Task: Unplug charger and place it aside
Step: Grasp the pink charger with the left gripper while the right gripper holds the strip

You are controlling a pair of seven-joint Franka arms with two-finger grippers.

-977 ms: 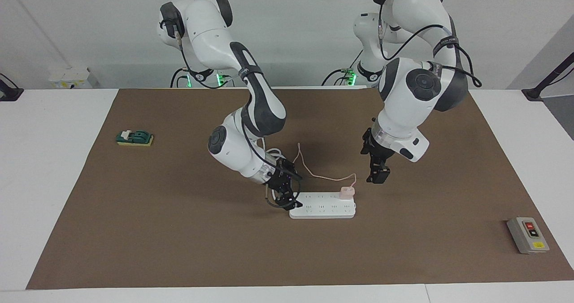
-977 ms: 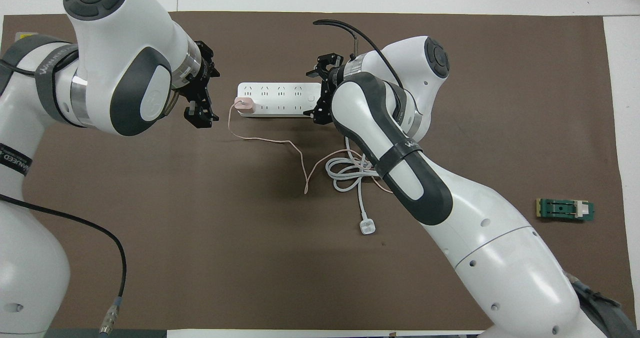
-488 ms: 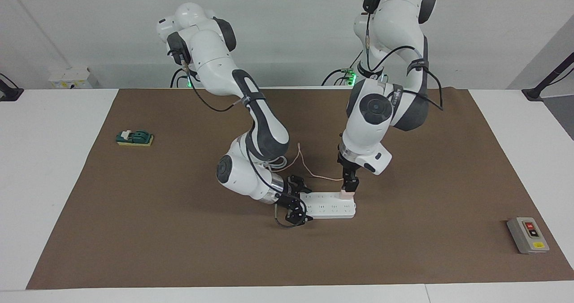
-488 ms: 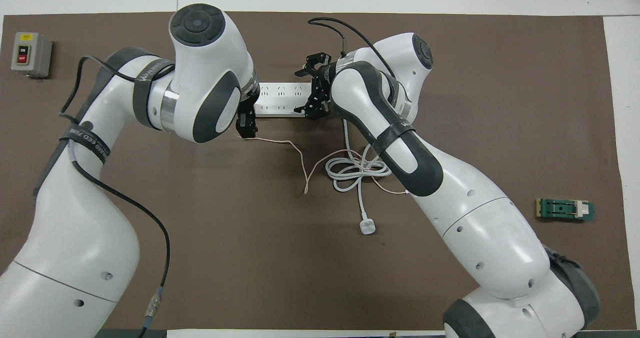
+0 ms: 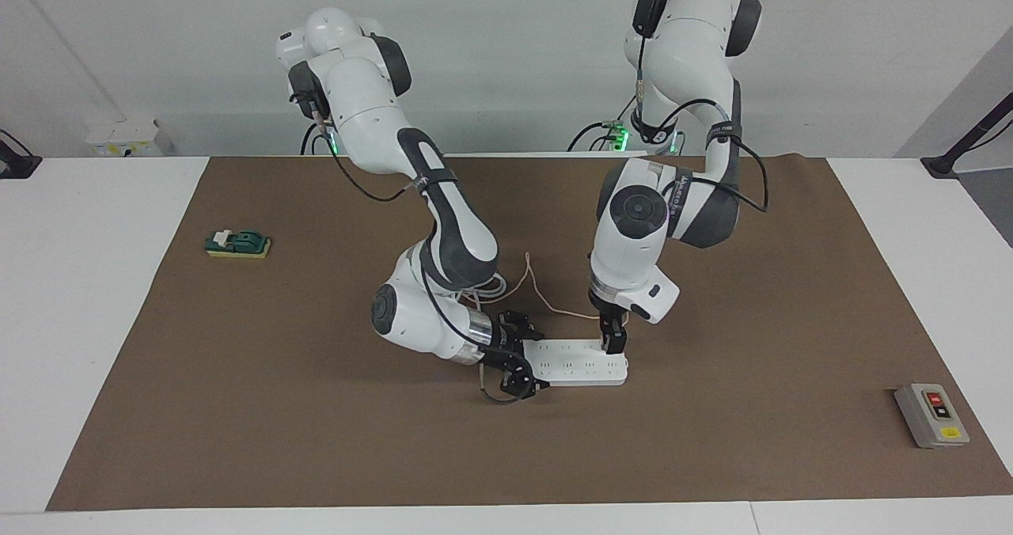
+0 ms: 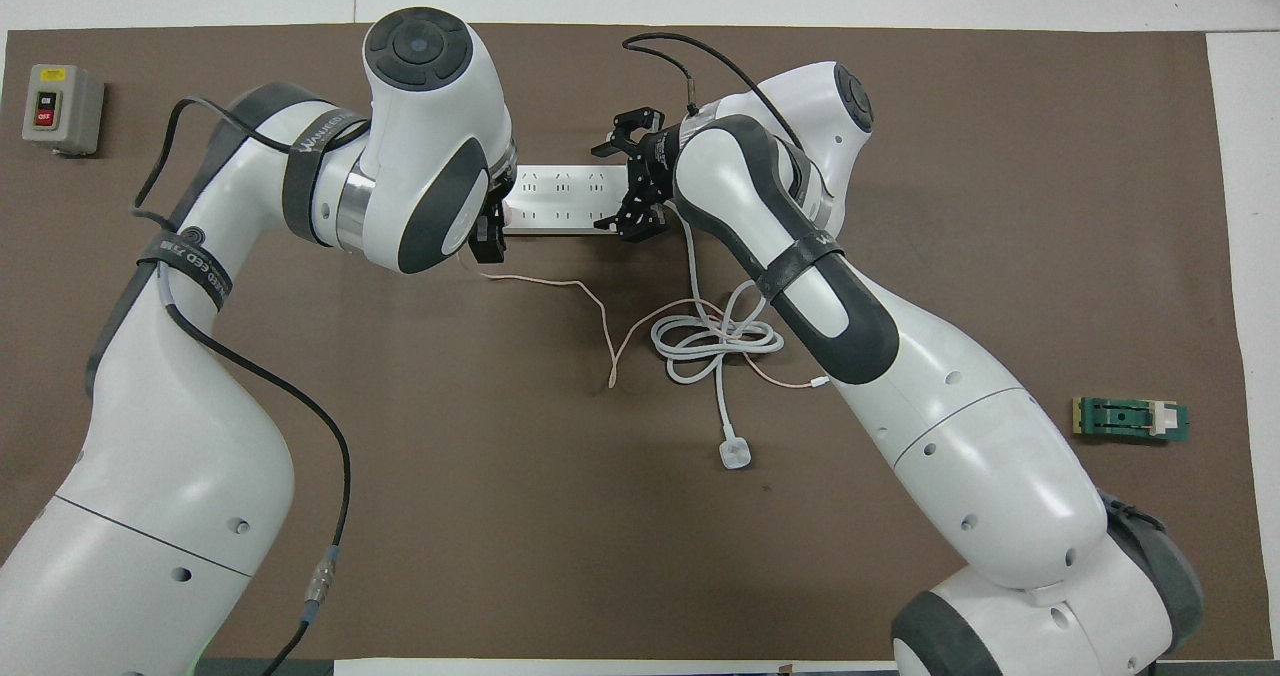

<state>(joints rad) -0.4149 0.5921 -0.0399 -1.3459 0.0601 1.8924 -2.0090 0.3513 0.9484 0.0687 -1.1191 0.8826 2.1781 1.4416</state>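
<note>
My gripper will drag the coiled white cord (image 6: 716, 338) along when I pull the charger aside, because the thin pink cable (image 6: 686, 303) runs through the cord.
The white power strip (image 5: 574, 365) lies mid-table and also shows in the overhead view (image 6: 560, 201). The charger's pink cube sits at the strip's end toward the left arm and is hidden under my left gripper (image 5: 612, 343), which is down on it. Only its thin pink cable (image 5: 566, 313) shows, trailing toward the robots (image 6: 545, 281). In the overhead view my left gripper (image 6: 490, 236) covers that end. My right gripper (image 5: 518, 365) is open, its jaws straddling the strip's other end (image 6: 630, 181).
A coiled thick white cord (image 6: 715, 341) with a small white plug (image 6: 737, 453) lies nearer to the robots than the strip. A grey switch box (image 5: 931, 415) sits toward the left arm's end. A green block (image 5: 237, 243) sits toward the right arm's end.
My left gripper swung in from beside the strip and came down onto the charger, now hiding it. My right gripper shifted to straddle the strip's other end.
</note>
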